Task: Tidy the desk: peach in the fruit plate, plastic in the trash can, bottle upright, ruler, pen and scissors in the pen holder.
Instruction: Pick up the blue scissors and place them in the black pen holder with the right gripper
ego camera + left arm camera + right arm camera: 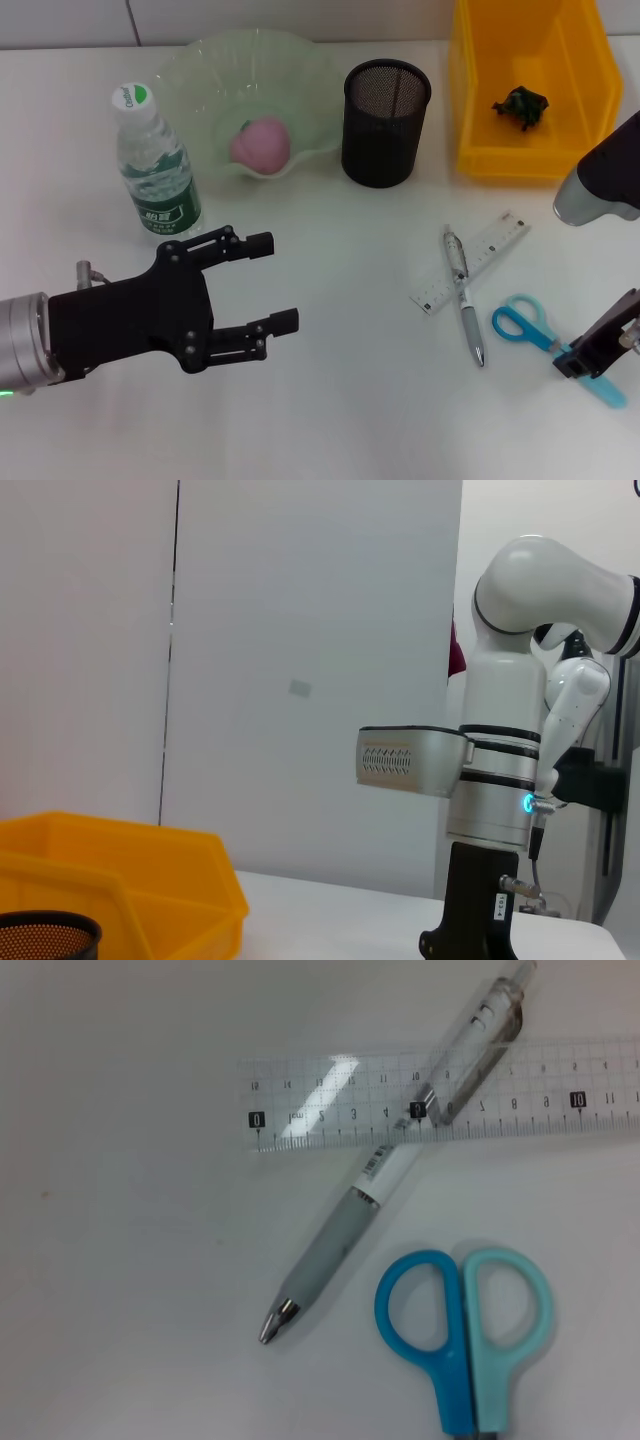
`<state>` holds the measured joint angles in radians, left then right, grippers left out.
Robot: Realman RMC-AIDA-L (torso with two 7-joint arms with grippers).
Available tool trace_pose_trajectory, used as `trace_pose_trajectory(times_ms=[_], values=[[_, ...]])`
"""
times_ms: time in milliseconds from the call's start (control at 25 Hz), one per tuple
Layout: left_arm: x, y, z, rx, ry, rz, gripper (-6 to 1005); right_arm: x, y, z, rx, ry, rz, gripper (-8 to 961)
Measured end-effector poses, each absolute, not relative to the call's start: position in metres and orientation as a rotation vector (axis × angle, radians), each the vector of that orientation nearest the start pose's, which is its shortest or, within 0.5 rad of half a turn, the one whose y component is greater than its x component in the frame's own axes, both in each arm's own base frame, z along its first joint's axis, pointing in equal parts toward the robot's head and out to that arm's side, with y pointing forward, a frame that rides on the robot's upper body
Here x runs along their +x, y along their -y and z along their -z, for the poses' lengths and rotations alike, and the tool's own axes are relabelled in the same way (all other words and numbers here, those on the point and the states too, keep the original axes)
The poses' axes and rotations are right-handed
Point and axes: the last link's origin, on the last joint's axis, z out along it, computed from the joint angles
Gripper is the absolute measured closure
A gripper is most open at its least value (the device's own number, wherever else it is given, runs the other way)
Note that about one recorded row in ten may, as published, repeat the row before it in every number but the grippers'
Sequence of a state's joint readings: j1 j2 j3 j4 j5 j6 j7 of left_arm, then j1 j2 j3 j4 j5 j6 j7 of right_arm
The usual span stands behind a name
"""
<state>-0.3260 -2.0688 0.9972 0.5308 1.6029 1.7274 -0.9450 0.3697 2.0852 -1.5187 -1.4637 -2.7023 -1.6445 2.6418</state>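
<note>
My right gripper should carry the scissors next until the blade tip (608, 392) goes into the pen holder (388, 92), since it holds them below the scissors' handles and the blade tip is free.
The pink peach (262, 143) lies in the green glass fruit plate (200, 70). The water bottle (155, 165) stands upright at the plate's left. A dark plastic scrap (520, 105) lies in the yellow bin (470, 90). The black mesh pen holder (386, 122) stands between plate and bin. The clear ruler (480, 255), the pen (463, 293) across it and the blue scissors (522, 325) lie on the table at right; they also show in the right wrist view: ruler (330, 1110), pen (345, 1235), scissors (460, 1330). My right gripper (588, 355) is low over the scissors' blades. My left gripper (278, 281) is open and empty, front left.
The white table (340, 400) extends to the front. The left wrist view shows the yellow bin (120, 870), the pen holder's rim (45, 930) and the right arm (500, 780). The right arm's grey link (600, 180) hangs over the table's right side.
</note>
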Motion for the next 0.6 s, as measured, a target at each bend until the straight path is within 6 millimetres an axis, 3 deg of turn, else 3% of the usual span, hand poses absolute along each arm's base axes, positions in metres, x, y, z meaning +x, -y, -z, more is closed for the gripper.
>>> trace_pose_trajectory(times_ms=[200, 400, 600], values=[[-0.268, -0.253, 0.02, -2.722, 0.238, 1.064, 190, 0.231, -0.293, -0.004, -2.498, -1.088, 0.672, 743], [-0.269, -0.252, 0.02, -2.72, 0.24, 1.066, 190, 0.224, -0.294, -0.024, -2.485, -1.061, 0.512, 735], [-0.269, -0.251, 0.02, -2.718, 0.242, 1.07, 190, 0.213, -0.301, -0.046, -2.451, -0.98, 0.169, 727]])
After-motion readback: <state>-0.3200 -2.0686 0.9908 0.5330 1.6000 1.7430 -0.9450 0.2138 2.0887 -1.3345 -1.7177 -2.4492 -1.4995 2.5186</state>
